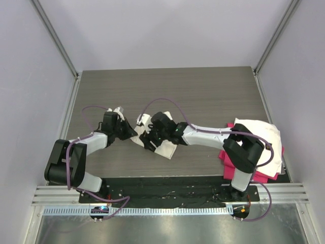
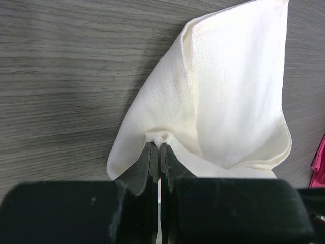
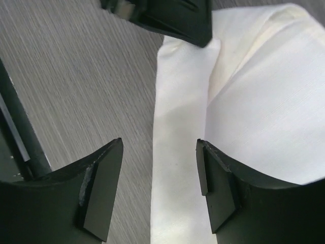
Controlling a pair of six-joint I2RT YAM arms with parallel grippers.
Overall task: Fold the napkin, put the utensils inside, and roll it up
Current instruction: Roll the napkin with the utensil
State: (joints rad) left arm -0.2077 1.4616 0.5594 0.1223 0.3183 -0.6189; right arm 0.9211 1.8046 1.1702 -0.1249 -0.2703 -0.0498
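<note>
Just a bunched end of the napkin (image 2: 159, 137) is pinched in my left gripper, so next my right gripper grips the napkin's folded border (image 3: 179, 132) before my left gripper takes hold of the bunched end again.
The cream-white napkin (image 1: 166, 148) lies partly folded on the dark wood table, between the two arms' heads. My left gripper (image 2: 156, 142) is shut on a pinched bit of the napkin's (image 2: 228, 101) edge, and the cloth bunches at the fingertips. In the top view the left gripper (image 1: 133, 131) meets the cloth from the left. My right gripper (image 3: 159, 142) is open, hovering over the napkin's (image 3: 177, 193) left border with nothing between its fingers. In the top view the right gripper (image 1: 144, 138) sits right beside the left one. The utensils are out of view.
A stack of folded white cloths (image 1: 260, 136) rests on a pink cloth (image 1: 264, 175) at the table's right side, under the right arm's elbow. A strip of pink cloth (image 2: 320, 157) shows at the left wrist view's right edge. The left gripper's black body (image 3: 167, 15) crosses the top of the right wrist view.
</note>
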